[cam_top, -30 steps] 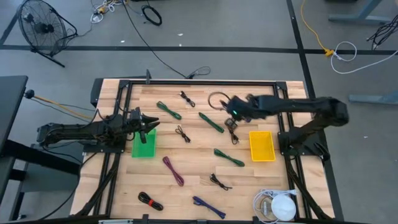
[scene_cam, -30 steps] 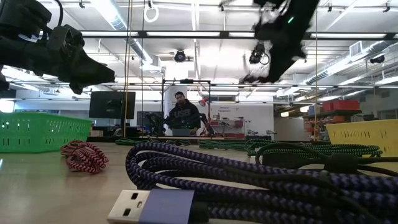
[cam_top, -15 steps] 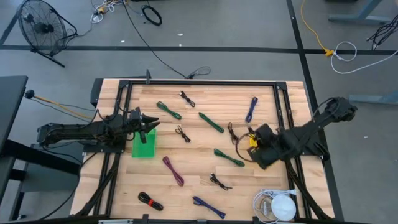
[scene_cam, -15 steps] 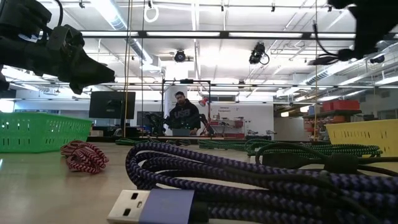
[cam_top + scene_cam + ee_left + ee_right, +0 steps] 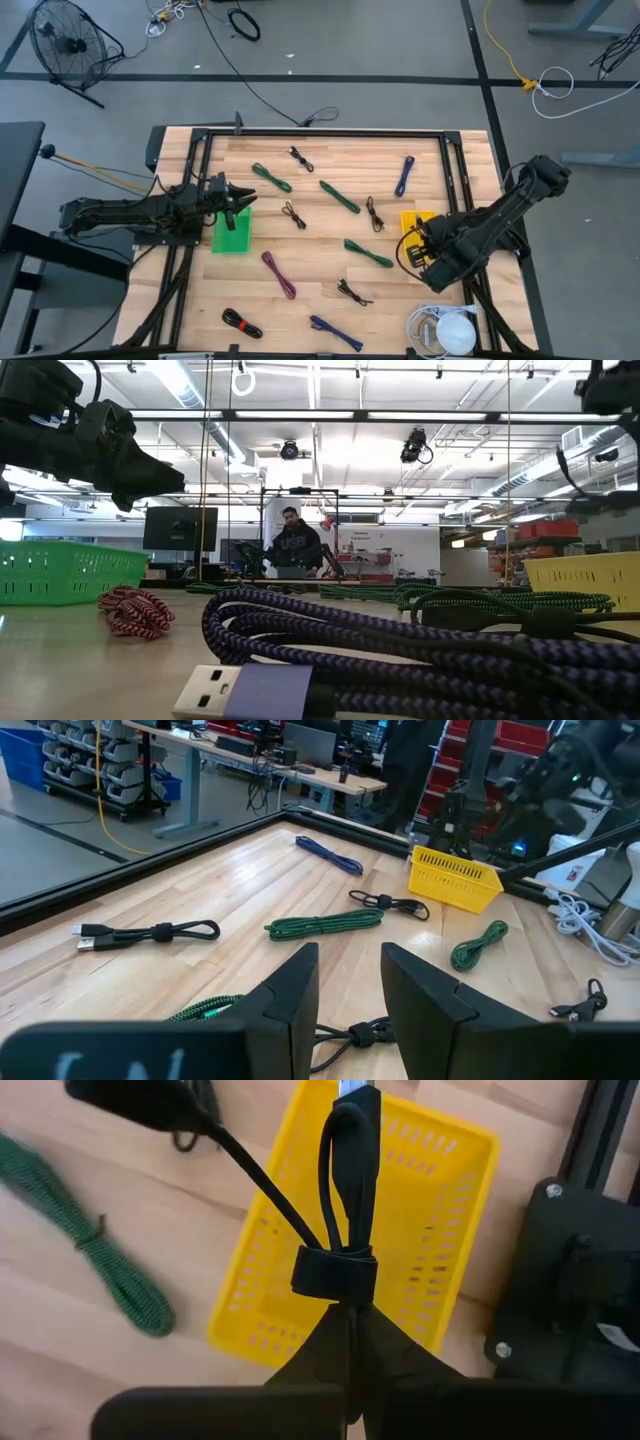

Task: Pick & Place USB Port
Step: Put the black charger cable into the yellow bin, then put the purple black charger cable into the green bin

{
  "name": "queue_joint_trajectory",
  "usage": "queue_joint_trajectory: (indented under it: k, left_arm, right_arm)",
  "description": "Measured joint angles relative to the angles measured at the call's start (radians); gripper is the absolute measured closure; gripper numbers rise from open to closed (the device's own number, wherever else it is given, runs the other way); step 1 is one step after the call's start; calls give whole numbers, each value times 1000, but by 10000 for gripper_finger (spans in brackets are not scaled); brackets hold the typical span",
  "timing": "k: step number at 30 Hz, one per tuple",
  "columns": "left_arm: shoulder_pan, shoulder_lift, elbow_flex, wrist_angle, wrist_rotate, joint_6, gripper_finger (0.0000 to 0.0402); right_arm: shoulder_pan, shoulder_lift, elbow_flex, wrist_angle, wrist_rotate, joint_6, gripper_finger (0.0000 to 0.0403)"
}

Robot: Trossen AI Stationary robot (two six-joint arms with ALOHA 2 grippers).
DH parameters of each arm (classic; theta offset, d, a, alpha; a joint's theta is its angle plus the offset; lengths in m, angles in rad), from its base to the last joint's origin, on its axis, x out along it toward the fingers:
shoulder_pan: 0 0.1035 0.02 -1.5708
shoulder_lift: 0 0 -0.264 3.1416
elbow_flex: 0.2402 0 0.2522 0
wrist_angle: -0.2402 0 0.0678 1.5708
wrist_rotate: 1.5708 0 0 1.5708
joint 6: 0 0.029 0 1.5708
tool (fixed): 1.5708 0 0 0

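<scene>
I carry on moving my right gripper over the empty basket's bottom [image 5: 412, 1220] and let go of the cable there, because the black cable's strap [image 5: 336, 1274] is above the open yellow basket.
My right gripper [image 5: 428, 252] is at the table's right side, over the near part of the yellow basket [image 5: 414, 219], shut on a bundled black USB cable [image 5: 403, 256]. The right wrist view shows the bundle [image 5: 352, 1170] above the basket [image 5: 440, 1180]. My left gripper [image 5: 241, 196] waits open at the left, above the far edge of the green basket [image 5: 231, 234]; its fingers [image 5: 295, 995] hold nothing. Several more bundled cables lie flat on the wood. My right gripper pinches the black cable between its two fingers [image 5: 330, 1342], just behind the black strap [image 5: 335, 1270] that wraps the bundle. The cable's plug ends [image 5: 345, 1150] reach forward past the fingertips. The bundle is lifted clear, above the yellow basket.
Green cables [image 5: 340, 197] [image 5: 368, 253] [image 5: 272, 178], black ones [image 5: 374, 213] [image 5: 294, 215] [image 5: 353, 292] [image 5: 241, 323], a maroon one [image 5: 279, 274] and blue ones [image 5: 404, 175] [image 5: 335, 332] are scattered about. A white cable and round device [image 5: 450, 330] sit at the near right corner. Black rails frame the table.
My right gripper has carried the black cable from the table's far middle toward the near right, and now holds it over the yellow basket, its arm drawn back and turned. The blue cable that the arm covered shows again. The left arm has kept still.
</scene>
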Motion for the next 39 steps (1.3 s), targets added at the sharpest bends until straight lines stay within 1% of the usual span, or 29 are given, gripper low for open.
queue_joint_trajectory:
  k: [6,15,19,28,32,35,37,39]
  left_arm:
    - [0,0,0,0,0,0,287]
    - [0,0,0,0,0,0,287]
    - [0,0,0,0,0,0,287]
    - [0,0,0,0,0,0,287]
    - [0,0,0,0,0,0,287]
    - [0,0,0,0,0,1,287]
    - [0,0,0,0,0,1,287]
    - [0,0,0,0,0,0,287]
  right_arm:
    - [0,0,-92,102,-25,13,403]
    - [0,0,-147,166,-31,25,399]
    - [0,0,-162,184,-30,24,369]
    - [-1,-13,-162,145,-21,26,276]
    - [-11,-26,-157,97,-13,25,249]
    - [-39,-54,-119,1,62,5,240]
    - [-66,-77,-81,-75,125,-9,240]
    - [-100,-100,-47,-133,164,-21,240]
